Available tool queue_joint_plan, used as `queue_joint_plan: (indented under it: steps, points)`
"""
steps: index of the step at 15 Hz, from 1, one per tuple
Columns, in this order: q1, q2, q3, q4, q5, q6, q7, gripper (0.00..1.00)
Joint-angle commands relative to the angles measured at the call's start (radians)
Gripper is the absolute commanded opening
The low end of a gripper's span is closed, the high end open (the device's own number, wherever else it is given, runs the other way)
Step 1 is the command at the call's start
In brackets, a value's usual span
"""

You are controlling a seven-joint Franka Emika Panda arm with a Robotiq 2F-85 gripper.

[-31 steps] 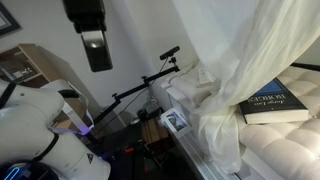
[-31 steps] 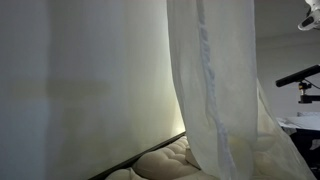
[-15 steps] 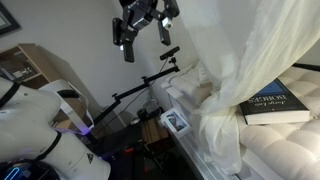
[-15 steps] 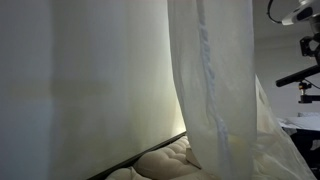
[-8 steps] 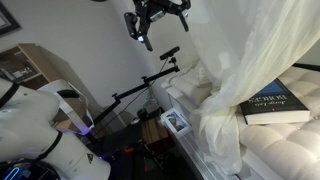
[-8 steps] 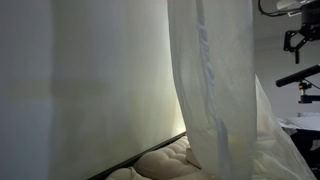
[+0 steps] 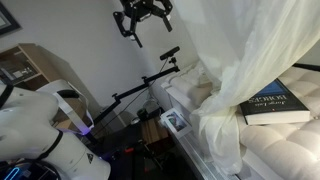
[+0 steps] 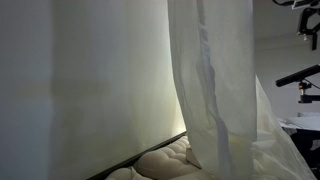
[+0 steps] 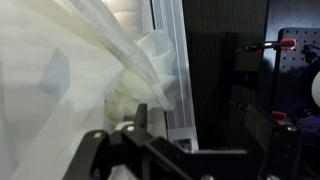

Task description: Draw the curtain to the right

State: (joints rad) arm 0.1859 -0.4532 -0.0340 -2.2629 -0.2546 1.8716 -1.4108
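Note:
Next, I move my open gripper down and across to the folds [image 7: 233,92] beside the book before drawing, since it hangs high and away from the curtain's edge [image 7: 207,50].
The curtain [image 7: 262,50] is a large sheer cream-white drape that hangs from the top right and bunches down over the cushion edge. It also shows in the other exterior view [image 8: 210,90] and at the left of the wrist view [image 9: 70,70]. My gripper [image 7: 142,20] is high in the air to the left of the curtain, apart from it, with its fingers spread open and empty. Only part of the gripper [image 8: 310,25] shows at the top right corner in an exterior view. In the wrist view the dark fingers [image 9: 200,140] frame the curtain's bunched edge and a white frame.
A dark-blue book [image 7: 275,105] lies on the ribbed cream cushion [image 7: 285,150], partly under the curtain. A black camera arm [image 7: 150,80] and a white robot base [image 7: 40,125] stand to the left. A wooden shelf [image 7: 25,65] is at the far left.
The gripper has swung from pointing down at the upper left to a raised, turned pose nearer the curtain, then shifted slightly back. The curtain has not moved.

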Motion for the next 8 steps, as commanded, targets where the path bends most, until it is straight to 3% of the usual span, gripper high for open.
queue_joint_plan:
  steps: [1, 2, 4, 5, 8]
  points:
    - [0.017, -0.063, -0.053, -0.022, 0.121, 0.033, -0.166, 1.0]
    - [0.01, -0.065, -0.057, -0.016, 0.14, 0.025, -0.189, 1.0]
    - [-0.051, -0.062, -0.018, -0.007, 0.061, 0.0, -0.091, 1.0]
    - [-0.025, -0.049, -0.032, 0.0, 0.1, -0.001, -0.137, 1.0]
    - [-0.046, -0.05, -0.028, 0.0, 0.08, -0.001, -0.118, 1.0]
